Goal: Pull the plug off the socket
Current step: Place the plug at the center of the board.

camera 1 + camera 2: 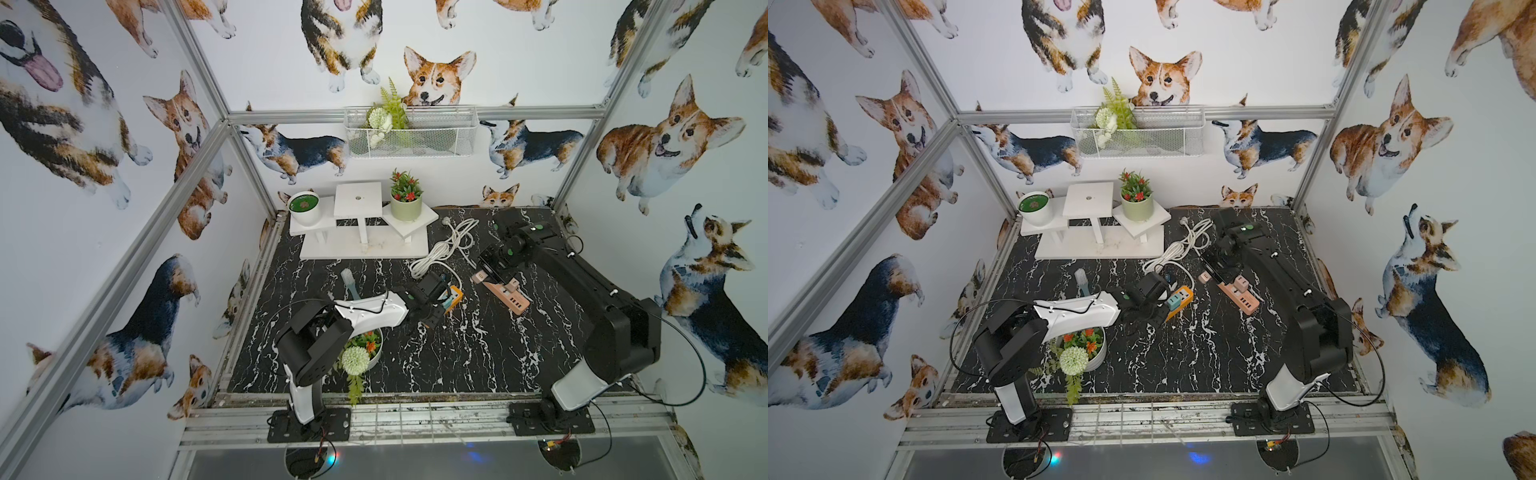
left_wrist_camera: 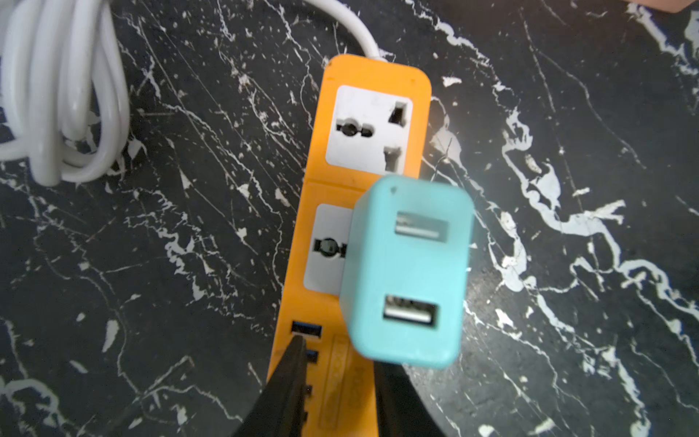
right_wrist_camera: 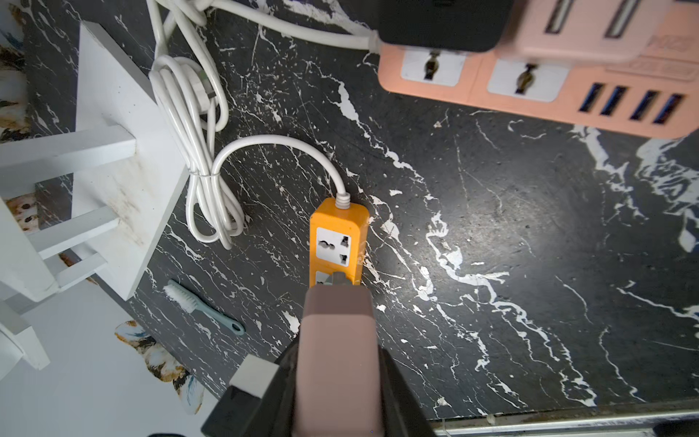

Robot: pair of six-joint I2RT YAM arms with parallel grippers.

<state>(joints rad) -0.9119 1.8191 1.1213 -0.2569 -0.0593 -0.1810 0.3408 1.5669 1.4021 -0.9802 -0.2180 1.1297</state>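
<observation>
My right gripper is full with the pink plug (image 1: 1204, 276), so I should put it down on the clear black marble in front (image 1: 1200, 356) before my right gripper takes the teal plug.
An orange power strip (image 2: 363, 125) lies on the black marble table, also in both top views (image 1: 456, 296) (image 1: 1183, 297). A teal plug (image 2: 408, 272) with two USB ports stands over its second socket; its pins are hidden. My left gripper (image 2: 340, 352) is open, its fingers over the strip's USB end just left of the teal plug (image 1: 449, 300). My right gripper (image 3: 338, 352) is shut on a pink plug (image 3: 336, 340), held above the table left of the pink power strip (image 1: 513, 301). Another pink plug (image 3: 575, 26) and a black one (image 3: 442, 22) sit on that strip.
A bundled white cable (image 1: 444, 245) lies behind the orange strip. A teal brush (image 1: 348, 282) lies to the left. A white plant stand (image 1: 361, 245) fills the back. A white bowl of flowers (image 1: 365, 349) sits under my left arm.
</observation>
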